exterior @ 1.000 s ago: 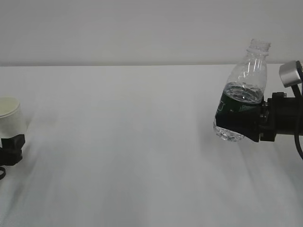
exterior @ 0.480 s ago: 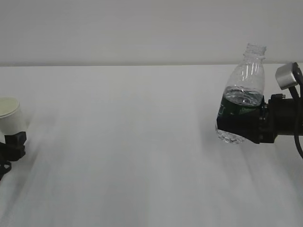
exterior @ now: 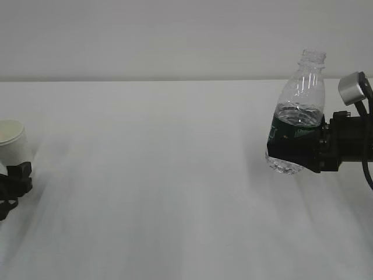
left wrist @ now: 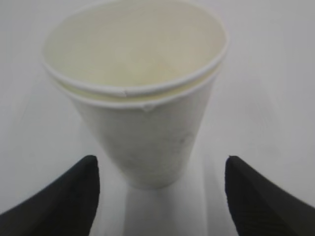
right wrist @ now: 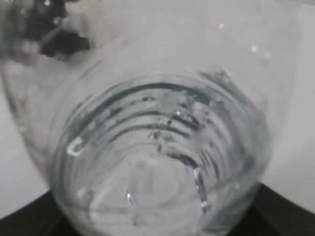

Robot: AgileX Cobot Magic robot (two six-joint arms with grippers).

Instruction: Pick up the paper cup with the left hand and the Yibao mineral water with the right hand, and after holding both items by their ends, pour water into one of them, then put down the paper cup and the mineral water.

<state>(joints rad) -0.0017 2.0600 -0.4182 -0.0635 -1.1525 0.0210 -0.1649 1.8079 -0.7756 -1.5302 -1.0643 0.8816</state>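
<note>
The paper cup has a thin side around its wide opening, so I expect its round rim to bend slightly out of shape when I grip and lift it.
The white paper cup stands upright at the far left of the table; in the left wrist view the paper cup fills the middle, its cream inside showing. My left gripper is open, one black finger on each side of the cup's base and clear of it. On the right, my right gripper is shut on the green label band of the Yibao mineral water, a clear uncapped bottle about half full that leans slightly right. The bottle fills the right wrist view.
A white table runs to a pale wall behind. Between the cup and the bottle I see only bare tabletop. A grey block on the right arm sits above and behind the gripper.
The bottle has swung from a stronger rightward lean to more upright in the right gripper. The left gripper has shifted slightly by the cup's base. The cup has not moved.
</note>
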